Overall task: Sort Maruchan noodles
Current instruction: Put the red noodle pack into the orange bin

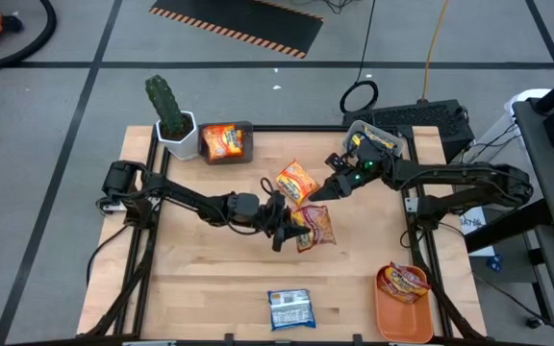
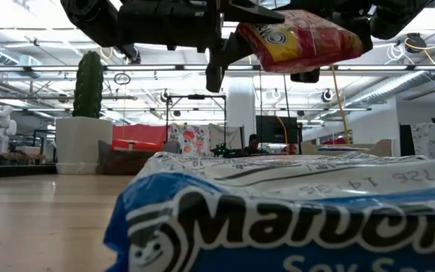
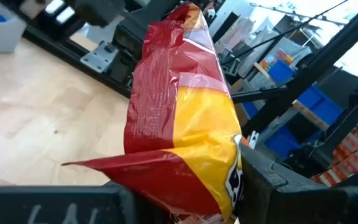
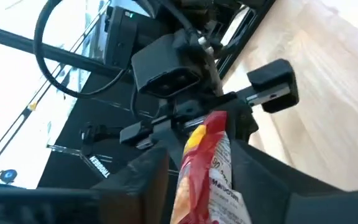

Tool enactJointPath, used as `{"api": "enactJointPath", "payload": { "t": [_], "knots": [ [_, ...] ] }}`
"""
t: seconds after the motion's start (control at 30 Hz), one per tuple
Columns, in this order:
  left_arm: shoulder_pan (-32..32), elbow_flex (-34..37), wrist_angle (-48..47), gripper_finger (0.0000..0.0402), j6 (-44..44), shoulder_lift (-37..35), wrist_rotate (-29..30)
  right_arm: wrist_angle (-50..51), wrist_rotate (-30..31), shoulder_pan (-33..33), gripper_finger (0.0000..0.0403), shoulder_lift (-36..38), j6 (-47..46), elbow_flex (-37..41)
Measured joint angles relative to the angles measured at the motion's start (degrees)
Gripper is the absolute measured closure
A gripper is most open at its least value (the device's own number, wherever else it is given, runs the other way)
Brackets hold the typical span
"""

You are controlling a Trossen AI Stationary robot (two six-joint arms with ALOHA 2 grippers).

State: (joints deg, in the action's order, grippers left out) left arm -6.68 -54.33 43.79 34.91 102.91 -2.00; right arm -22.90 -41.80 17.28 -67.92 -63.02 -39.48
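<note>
The robot's right gripper should open around the red-and-yellow packet's loose end [image 1: 328,228] and grasp the packet there, because the orange tray [image 1: 404,311] is far from the left gripper.
A red-and-yellow Maruchan noodles packet [image 1: 315,227] hangs in the air over the middle of the table. My left gripper [image 1: 291,223] is shut on one end of it. My right gripper [image 4: 207,186] comes in from the table's right and stands open, one finger on each side of the packet's other end [image 4: 213,168]. An orange packet [image 1: 296,181] lies flat on the table beneath the arms. A blue-white packet [image 1: 289,308] lies flat at the near edge and fills the low view [image 2: 278,219]. My left gripper pinches the red-and-yellow packet's near end [image 3: 194,180] between its two fingers [image 3: 272,186]. It comes in level from the table's left. The packet sticks out past the fingers toward my right gripper, lifted clear of the table [image 2: 300,38]. Whether my right gripper's fingers touch the packet, I cannot tell.
A grey bin [image 1: 241,144] at the far left holds an orange packet [image 1: 221,141], beside a cactus in a white pot [image 1: 173,123]. An orange tray [image 1: 400,312] at the near right corner holds a red-yellow packet [image 1: 404,281]. Bare wood lies at the near left.
</note>
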Motion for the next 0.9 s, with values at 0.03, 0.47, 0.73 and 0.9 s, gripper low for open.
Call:
{"api": "enactJointPath", "payload": {
  "t": [0.03, 0.47, 0.73, 0.9],
  "knots": [
    [0.0, 0.0, 0.0, 0.0268, 0.83, 0.0, 0.01, 0.07, 0.0, 0.0, 0.0217, 0.39, 0.01, 0.0],
    [1.76, 0.02, 12.24, 0.027, 11.25, 0.0, 3.89, 20.78, 12.99, 0.0, 0.0156, 19.73, 5.47, 0.0],
    [3.78, 0.02, 13.35, 0.027, 13.25, 0.0, 5.51, 26.38, 18.12, -1.16, 0.0155, 25.09, 5.08, 0.0],
    [4.15, 0.02, 13.38, 0.027, 13.18, 0.0, 5.62, 26.44, 19.44, -2.18, 0.0138, 22.83, 4.52, 0.0]
  ]
}}
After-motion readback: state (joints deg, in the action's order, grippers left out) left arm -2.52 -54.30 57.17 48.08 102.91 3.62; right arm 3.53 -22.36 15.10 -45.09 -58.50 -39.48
